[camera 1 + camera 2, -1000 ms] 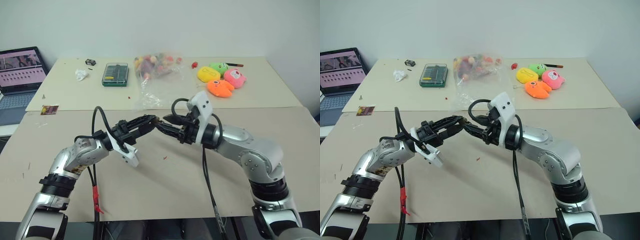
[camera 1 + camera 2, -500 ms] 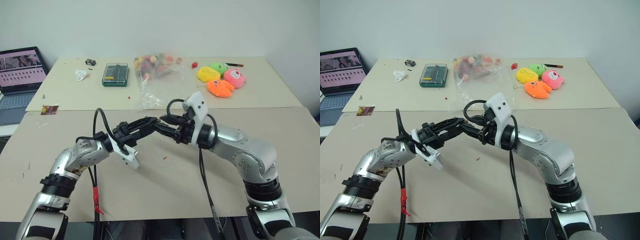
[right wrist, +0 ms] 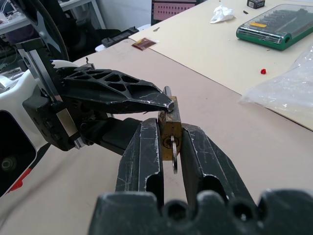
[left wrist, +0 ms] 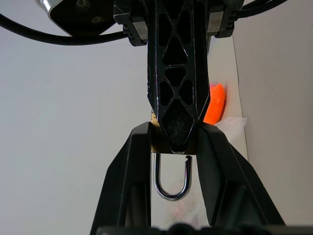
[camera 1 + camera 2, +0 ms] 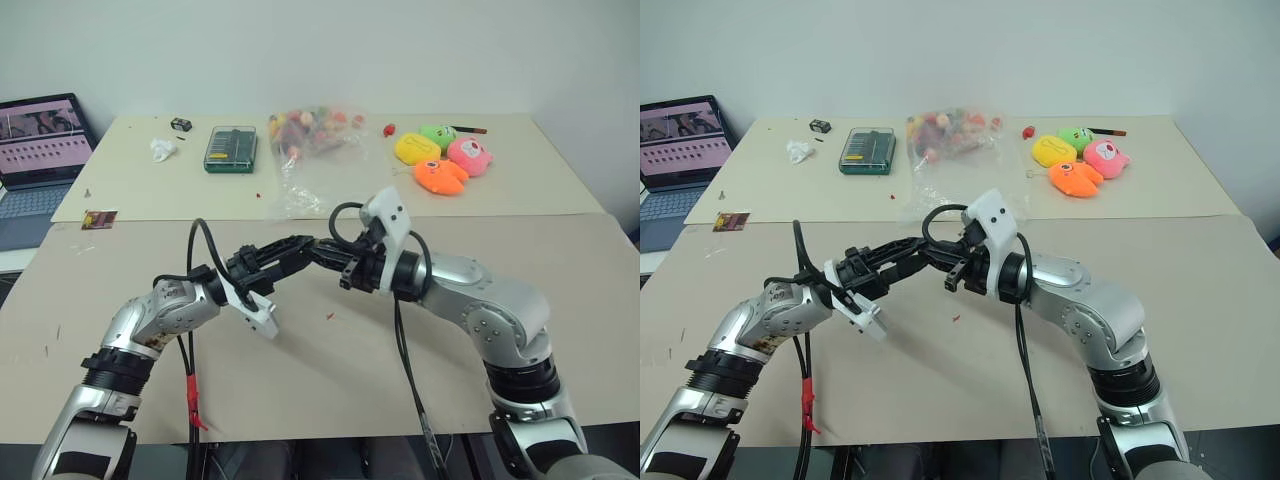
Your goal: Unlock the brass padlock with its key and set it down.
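My left fingers straddle the padlock's shackle [image 4: 188, 169]. They should open, leave the padlock to my right gripper, then close and meet the shackle's round end [image 4: 172, 197].
The brass padlock [image 3: 169, 131] hangs above the table between both grippers. My left gripper [image 5: 298, 245] is shut on its body, and the silvery shackle [image 4: 171, 188] points back between the left fingers [image 4: 129, 176]. My right gripper [image 3: 170, 126] meets it from the opposite side. Its fingers [image 3: 146, 152] are shut at the padlock's bottom end, where the key and its wire ring [image 3: 174, 159] sit in the narrow gap between them. In the head views the two grippers touch tip to tip [image 5: 932, 250] and hide the lock.
On the far table lie a green screwdriver case [image 5: 231, 148], a clear bag of small toys [image 5: 305, 140], several plush toys [image 5: 440, 158] and crumpled paper [image 5: 162, 149]. A laptop [image 5: 40, 150] stands at the left. A red scrap [image 5: 329, 316] lies under the arms.
My right gripper's fingers have closed at the padlock's end, and the right forearm has swung slightly to the left. The left gripper has stayed put.
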`<action>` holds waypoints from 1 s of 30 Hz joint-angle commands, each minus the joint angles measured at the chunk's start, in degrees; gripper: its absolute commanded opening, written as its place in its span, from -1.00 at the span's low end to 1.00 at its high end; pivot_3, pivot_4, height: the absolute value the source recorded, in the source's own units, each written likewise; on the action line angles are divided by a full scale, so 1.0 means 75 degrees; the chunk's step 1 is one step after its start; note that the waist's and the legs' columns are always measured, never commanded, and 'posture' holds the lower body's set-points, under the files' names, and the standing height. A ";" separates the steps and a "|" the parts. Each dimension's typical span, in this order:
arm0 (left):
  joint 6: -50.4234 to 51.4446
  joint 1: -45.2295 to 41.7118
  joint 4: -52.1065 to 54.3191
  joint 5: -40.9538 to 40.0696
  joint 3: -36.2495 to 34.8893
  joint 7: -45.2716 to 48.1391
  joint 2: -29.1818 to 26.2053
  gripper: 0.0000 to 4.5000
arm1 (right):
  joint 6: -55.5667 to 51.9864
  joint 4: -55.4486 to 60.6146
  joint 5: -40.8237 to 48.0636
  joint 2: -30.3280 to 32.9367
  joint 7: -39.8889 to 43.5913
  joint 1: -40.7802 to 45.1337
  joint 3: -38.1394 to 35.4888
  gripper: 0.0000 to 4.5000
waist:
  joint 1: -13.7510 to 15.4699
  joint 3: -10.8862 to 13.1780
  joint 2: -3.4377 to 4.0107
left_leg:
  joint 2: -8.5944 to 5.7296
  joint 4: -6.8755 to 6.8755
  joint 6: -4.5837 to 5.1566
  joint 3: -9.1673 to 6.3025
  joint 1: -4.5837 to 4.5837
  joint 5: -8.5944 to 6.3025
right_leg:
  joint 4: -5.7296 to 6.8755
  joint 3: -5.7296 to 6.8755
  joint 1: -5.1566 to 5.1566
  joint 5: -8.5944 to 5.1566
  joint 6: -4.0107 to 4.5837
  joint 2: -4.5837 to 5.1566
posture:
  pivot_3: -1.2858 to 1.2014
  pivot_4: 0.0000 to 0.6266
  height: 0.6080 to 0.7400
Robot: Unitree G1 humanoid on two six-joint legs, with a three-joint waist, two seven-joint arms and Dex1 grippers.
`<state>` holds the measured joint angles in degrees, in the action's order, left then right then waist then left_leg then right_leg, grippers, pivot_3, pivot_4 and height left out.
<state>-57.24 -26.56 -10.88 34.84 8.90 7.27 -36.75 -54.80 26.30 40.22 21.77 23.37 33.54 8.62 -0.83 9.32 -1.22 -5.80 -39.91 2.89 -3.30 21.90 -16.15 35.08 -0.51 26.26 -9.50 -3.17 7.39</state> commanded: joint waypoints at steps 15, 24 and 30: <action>0.0537 0.0527 -0.1456 -0.3106 0.0123 0.1550 -0.0634 0.99 | 0.0054 -0.0020 -0.0027 0.0206 0.0352 0.0231 -0.0528 -0.94 | -0.0042 -0.0001 0.0001 | 0.0000 0.0000 0.0001 0.0000 -0.0004 0.0000 | 0.0000 -0.0001 -0.0001 0.0000 0.0000 0.0000 | 0.03 -0.52 1.00; 0.1145 0.0568 -0.1552 -0.4202 0.0126 0.2712 -0.0342 0.99 | -0.0242 0.0054 0.0495 0.0314 0.0574 0.0329 -0.1015 -0.94 | -0.0006 -0.0001 0.0000 | 0.0000 0.0000 0.0004 0.0001 -0.0009 -0.0003 | -0.0002 0.0003 -0.0006 0.0000 0.0000 0.0001 | 0.03 -0.52 1.00; 0.2827 0.0612 -0.0723 -0.5888 0.0266 0.4115 0.0111 0.99 | -0.0750 0.0517 0.1593 0.0641 0.0904 0.0296 -0.1481 -0.94 | -0.0005 -0.0001 0.0000 | 0.0001 0.0000 0.0006 0.0001 -0.0001 -0.0003 | -0.0002 0.0003 -0.0001 0.0000 0.0000 0.0003 | 0.03 -0.52 1.00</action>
<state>-41.04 -21.74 -20.46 -3.16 11.13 34.38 -36.44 -59.53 26.87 48.29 25.76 28.80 35.02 0.19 -0.87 9.32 -1.22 -5.79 -39.91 2.94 -3.29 21.90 -16.18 35.07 -0.48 26.25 -9.50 -3.17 7.41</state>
